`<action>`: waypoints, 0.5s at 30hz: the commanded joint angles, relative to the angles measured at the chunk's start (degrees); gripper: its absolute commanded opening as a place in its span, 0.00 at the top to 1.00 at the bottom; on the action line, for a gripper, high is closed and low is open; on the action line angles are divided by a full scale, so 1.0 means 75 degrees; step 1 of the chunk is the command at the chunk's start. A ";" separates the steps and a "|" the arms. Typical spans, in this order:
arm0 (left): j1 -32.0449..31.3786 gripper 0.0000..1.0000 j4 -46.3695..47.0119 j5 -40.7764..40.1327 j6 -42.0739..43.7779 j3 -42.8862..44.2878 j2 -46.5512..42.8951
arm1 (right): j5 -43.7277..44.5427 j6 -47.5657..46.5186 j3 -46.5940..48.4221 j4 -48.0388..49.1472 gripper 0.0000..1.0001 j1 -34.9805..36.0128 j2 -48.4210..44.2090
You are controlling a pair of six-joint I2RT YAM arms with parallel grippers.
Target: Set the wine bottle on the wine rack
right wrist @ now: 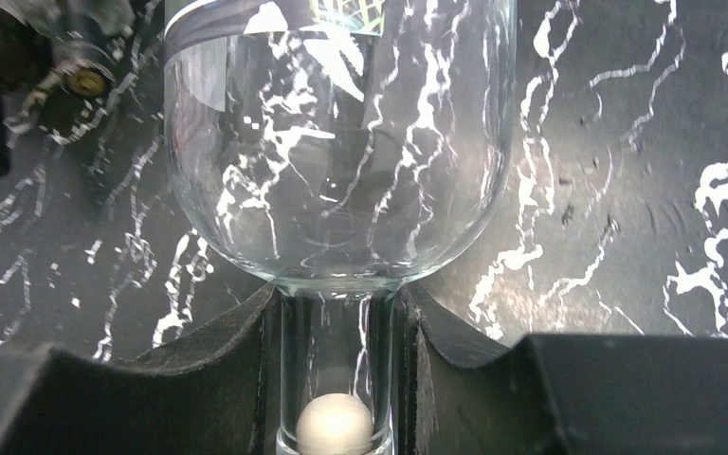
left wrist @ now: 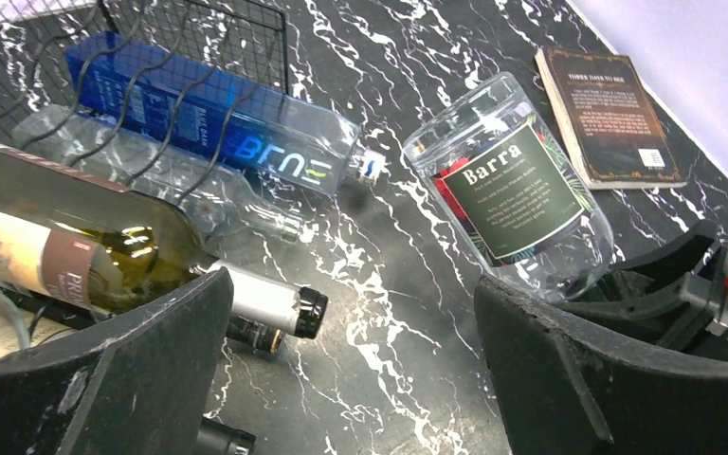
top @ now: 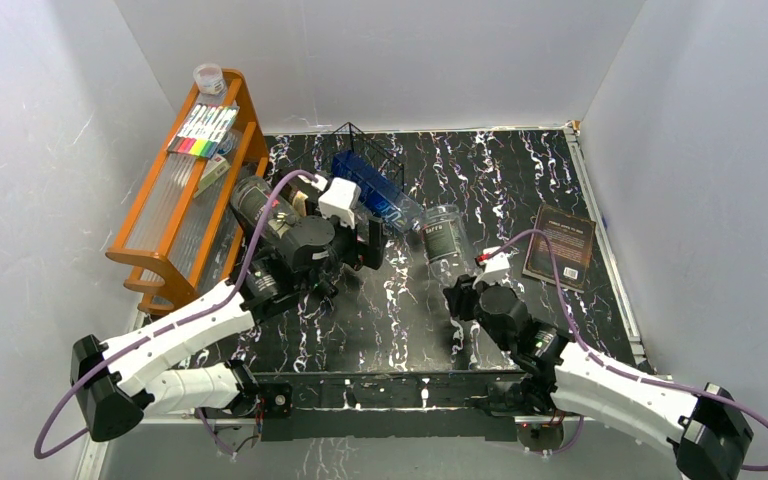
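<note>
The Barra bottle's base (top: 442, 213) faces the wine rack, so the robot's right gripper goes on carrying the Barra bottle until it rests between the green bottle and blue bottle (left wrist: 147, 140).
The black wire wine rack (top: 365, 148) stands at the back centre, also in the left wrist view (left wrist: 199, 38). A blue bottle (left wrist: 218, 118), a clear bottle (left wrist: 199, 194) and a green wine bottle (left wrist: 123, 251) with a tan label and silver foil neck lie on or by its wires. My left gripper (top: 365, 245) is open and empty, its fingers (left wrist: 133, 351) beside the green bottle's neck. My right gripper (top: 457, 295) is shut on the neck (right wrist: 336, 332) of a clear "Barra" bottle (top: 443, 235) held up above the table, also in the left wrist view (left wrist: 512, 185).
An orange wooden shelf unit (top: 185, 200) with markers and a cup stands at the left. A brown book (top: 560, 245) lies at the right. Two dark bottle necks (left wrist: 251, 334) lie under the green bottle's neck. White walls close in the marbled black table (top: 380, 330).
</note>
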 commanded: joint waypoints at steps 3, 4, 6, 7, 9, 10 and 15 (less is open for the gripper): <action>0.0105 0.02 -0.0211 -0.0822 -0.0089 0.0657 -0.0133 | 0.0116 -0.0517 0.0473 0.3965 1.00 -0.0011 0.0072; 0.0118 0.02 -0.0246 -0.0931 -0.0118 0.0699 -0.0143 | 0.0048 -0.0584 0.0511 0.4283 1.00 -0.0017 0.0221; 0.0142 0.02 -0.0280 -0.1164 -0.0183 0.0752 -0.0215 | -0.0051 -0.0751 0.0706 0.4733 1.00 -0.0017 0.0585; 0.0148 0.02 -0.0273 -0.1260 -0.0187 0.0765 -0.0279 | -0.0112 -0.0860 0.0773 0.5009 1.00 -0.0015 0.0852; 0.0155 0.02 -0.0225 -0.1406 -0.0180 0.0772 -0.0413 | -0.0235 -0.1047 0.1212 0.5508 1.00 -0.0017 0.1327; 0.0160 0.02 -0.0198 -0.1518 -0.0176 0.0766 -0.0500 | -0.0315 -0.1120 0.1389 0.5747 1.00 -0.0019 0.1607; 0.0166 0.02 -0.0157 -0.1795 -0.0099 0.0731 -0.0909 | -0.0901 -0.1428 0.2298 0.6638 1.00 -0.0204 0.3097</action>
